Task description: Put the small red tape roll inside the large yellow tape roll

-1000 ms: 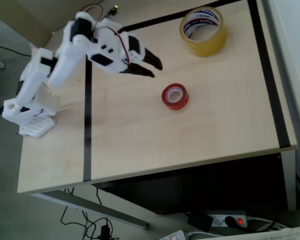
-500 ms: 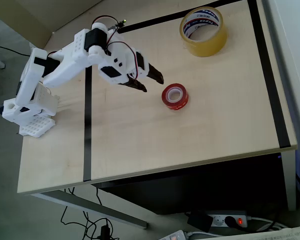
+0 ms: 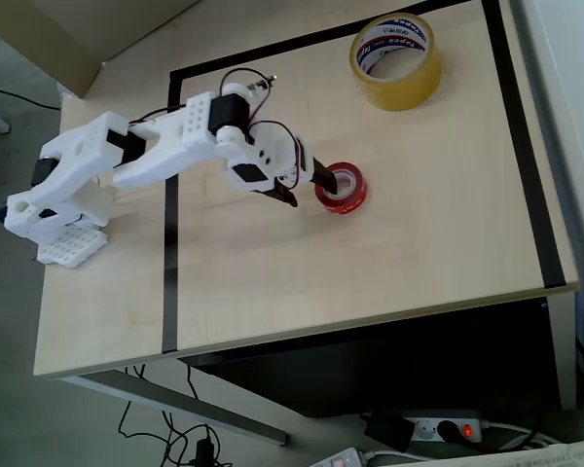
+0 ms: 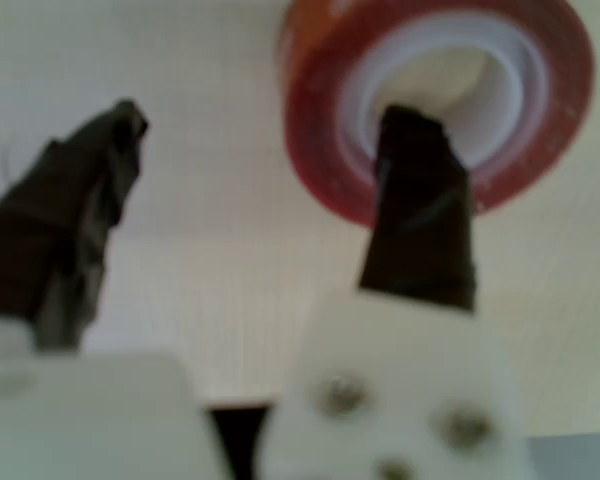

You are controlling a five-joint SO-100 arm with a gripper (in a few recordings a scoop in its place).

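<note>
I expect the small red tape roll (image 3: 342, 188) to settle flat with its core up when I lower it into the large yellow tape roll, because the yellow opening (image 3: 394, 59) is wider.
The small red tape roll (image 3: 348, 191) lies flat near the middle of the table. In the wrist view the small red tape roll (image 4: 325, 150) fills the upper right, showing its white core. My gripper (image 3: 307, 187) is low at the roll's left side and stands open. In the wrist view my gripper (image 4: 265, 120) straddles the roll's near wall: one dark finger (image 4: 415, 200) reaches into the white core, the other finger (image 4: 75, 220) stays outside over bare table. The large yellow tape roll (image 3: 396, 60) stands apart at the far right of the table.
Black tape lines (image 3: 170, 253) frame a rectangle on the light wooden table (image 3: 419, 253). The arm's white base (image 3: 54, 219) sits at the table's left edge. The front edge drops off to the floor, where a power strip (image 3: 438, 426) and cables lie.
The arm has stretched right and down from the upper left to the red roll. The gripper opened wider and now has one finger in the roll's core.
</note>
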